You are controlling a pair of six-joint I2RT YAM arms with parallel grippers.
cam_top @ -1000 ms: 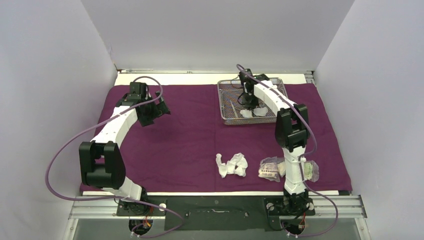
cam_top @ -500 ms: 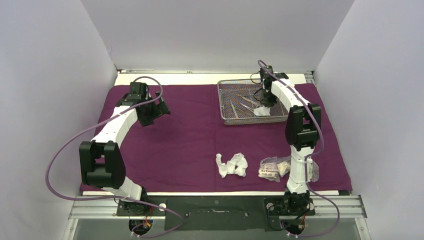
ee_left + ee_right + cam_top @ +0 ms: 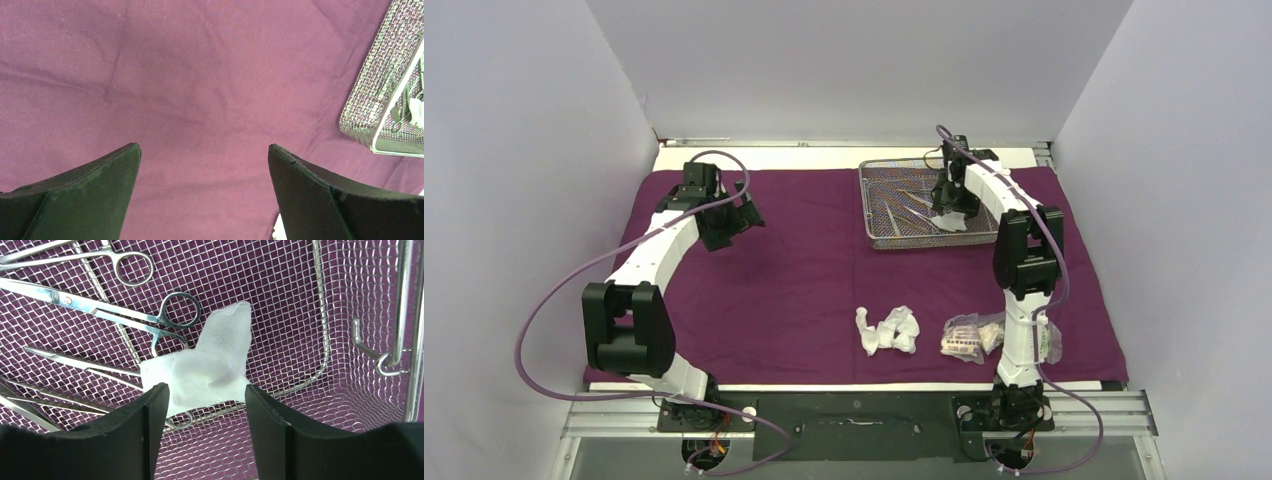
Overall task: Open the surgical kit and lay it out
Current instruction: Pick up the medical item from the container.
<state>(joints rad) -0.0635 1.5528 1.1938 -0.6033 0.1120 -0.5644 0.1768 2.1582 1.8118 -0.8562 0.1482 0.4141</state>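
Note:
My right gripper should first lift out the white gauze wad that lies across the steel forceps' handles and put it next to the front gauze wads [image 3: 890, 331].
The dark purple cloth wrap [image 3: 794, 260] lies spread flat over the table. The silver wire-mesh tray [image 3: 874, 215] stands on it at the back right. My right gripper [image 3: 951, 205] hangs inside the tray, open. In the right wrist view a white gauze wad [image 3: 205, 367] lies on the mesh just beyond my right gripper [image 3: 206, 390], not pinched. Steel forceps [image 3: 100, 307] and tweezers lie left of the wad. My left gripper [image 3: 742, 215] hovers over the bare cloth [image 3: 200, 75] at back left. Nothing sits in my left gripper [image 3: 204, 147], which stands wide open.
White gauze wads [image 3: 889, 330] lie on the cloth at front centre, clear plastic packets [image 3: 969, 338] beside them against the right arm's base. The tray's wire wall [image 3: 322, 330] and a handle hook rise right of my right fingers. White walls enclose the table.
My right gripper has swung from the tray's middle to its right side and its jaws have opened over the gauze wad. The left arm has not moved.

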